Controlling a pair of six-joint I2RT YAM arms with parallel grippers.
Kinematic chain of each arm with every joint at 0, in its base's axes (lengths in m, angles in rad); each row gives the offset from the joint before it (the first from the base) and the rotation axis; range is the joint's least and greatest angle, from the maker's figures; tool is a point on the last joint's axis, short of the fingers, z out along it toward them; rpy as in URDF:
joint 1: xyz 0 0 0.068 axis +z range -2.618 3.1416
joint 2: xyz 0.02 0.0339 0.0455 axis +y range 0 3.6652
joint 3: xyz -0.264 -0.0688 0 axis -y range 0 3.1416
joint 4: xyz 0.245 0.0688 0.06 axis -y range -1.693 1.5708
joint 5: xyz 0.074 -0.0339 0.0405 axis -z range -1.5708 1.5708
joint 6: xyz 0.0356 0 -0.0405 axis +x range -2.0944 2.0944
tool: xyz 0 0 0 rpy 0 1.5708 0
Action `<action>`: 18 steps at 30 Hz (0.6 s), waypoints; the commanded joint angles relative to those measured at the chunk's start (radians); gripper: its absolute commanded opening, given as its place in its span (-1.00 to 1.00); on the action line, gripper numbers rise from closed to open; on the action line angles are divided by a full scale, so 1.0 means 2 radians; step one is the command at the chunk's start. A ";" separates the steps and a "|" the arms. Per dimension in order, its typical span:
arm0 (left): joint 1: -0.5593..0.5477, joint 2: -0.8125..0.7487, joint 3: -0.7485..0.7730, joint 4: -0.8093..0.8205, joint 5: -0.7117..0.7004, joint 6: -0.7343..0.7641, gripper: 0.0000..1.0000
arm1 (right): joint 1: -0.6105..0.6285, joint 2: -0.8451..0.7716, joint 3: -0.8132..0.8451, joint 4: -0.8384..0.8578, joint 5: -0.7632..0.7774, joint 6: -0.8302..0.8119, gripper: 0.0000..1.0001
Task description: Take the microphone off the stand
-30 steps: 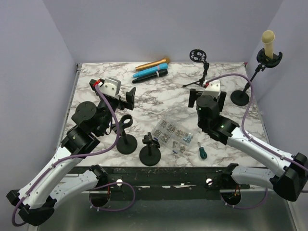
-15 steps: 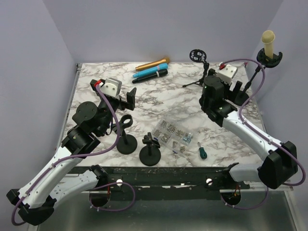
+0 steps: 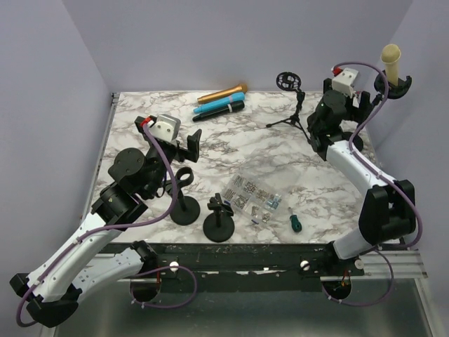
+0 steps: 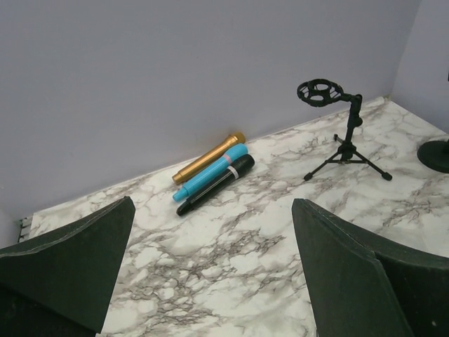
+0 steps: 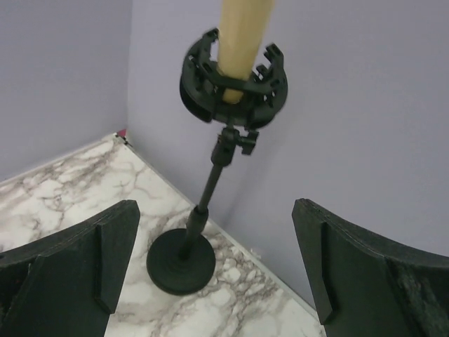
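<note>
My right gripper should go on moving up open, because the cream microphone's head stands clear above the black ring clip (image 3: 399, 88). It should go on toward that head (image 3: 391, 53) until both fingers are on either side of it.
A cream microphone (image 3: 391, 62) stands upright in the black ring clip (image 3: 391, 86) of a tall round-based stand at the far right corner. In the right wrist view the microphone (image 5: 242, 35) sits in the clip (image 5: 233, 84) above the pole and the base (image 5: 180, 260). My right gripper (image 3: 354, 105) is open and empty, raised just left of the stand and facing it; in its wrist view (image 5: 214, 210) the stand lies between the jaws but farther off. My left gripper (image 3: 189, 144) is open and empty over the table's left half, also in its wrist view (image 4: 212, 210).
Gold, blue and black microphones (image 3: 221, 102) lie at the back centre. An empty tripod stand (image 3: 291, 84) is left of my right gripper. Two short black stands (image 3: 184, 203) (image 3: 219, 225), a bag of screws (image 3: 252, 196) and a green screwdriver (image 3: 295, 222) lie near the front. Walls close the right and back.
My right arm has swung from the table's middle to the far right and risen toward the microphone stand, gripper still open. My left arm has barely moved.
</note>
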 commanded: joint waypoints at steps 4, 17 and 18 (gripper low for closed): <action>-0.008 0.000 -0.006 0.011 0.005 -0.005 0.97 | -0.030 0.064 0.076 0.147 -0.069 -0.142 1.00; -0.008 0.002 -0.007 0.015 0.006 -0.003 0.97 | -0.078 0.135 0.195 0.113 -0.103 -0.150 1.00; -0.008 0.004 -0.007 0.015 0.006 -0.003 0.97 | -0.079 0.140 0.202 0.113 -0.106 -0.149 1.00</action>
